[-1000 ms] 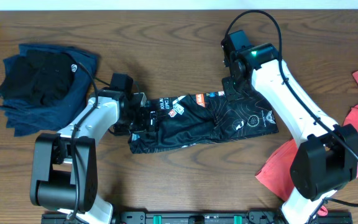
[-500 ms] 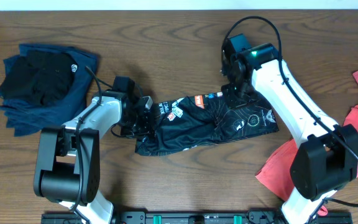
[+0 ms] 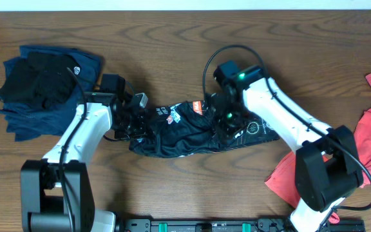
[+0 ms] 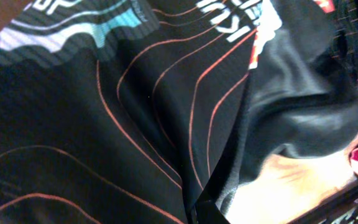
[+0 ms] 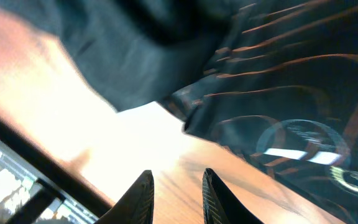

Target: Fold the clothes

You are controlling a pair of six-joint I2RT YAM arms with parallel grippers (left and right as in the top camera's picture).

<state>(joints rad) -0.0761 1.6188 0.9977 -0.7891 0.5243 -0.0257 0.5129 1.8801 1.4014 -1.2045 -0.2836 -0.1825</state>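
The black sports shirt lies bunched at its middle [image 3: 195, 133], so my left gripper should hold its end still while my right gripper spreads the other half [image 3: 257, 133] flat.
The black sports shirt [image 3: 185, 132] with thin orange lines lies bunched across the table's middle. My left gripper [image 3: 144, 120] is shut on the shirt's left end. In the left wrist view the shirt's fabric [image 4: 104, 124] fills most of the frame, with bare wood at the lower right, and only a dark fingertip [image 4: 207, 211] shows at the bottom. My right gripper [image 3: 227, 124] hovers over the shirt's right half. In the right wrist view it [image 5: 176, 175] stands open, with bare wood between its fingers and the shirt [image 5: 278, 93] just beyond them.
A pile of navy and black clothes [image 3: 44, 84] lies at the back left. A red garment [image 3: 369, 129] spreads at the right edge, close to the right arm's base. Bare wood shows along the back of the table [image 3: 172, 38].
The left gripper closed on the shirt's left end. The right gripper sank lower over the shirt and swung toward the front and a little left. The shirt is more bunched.
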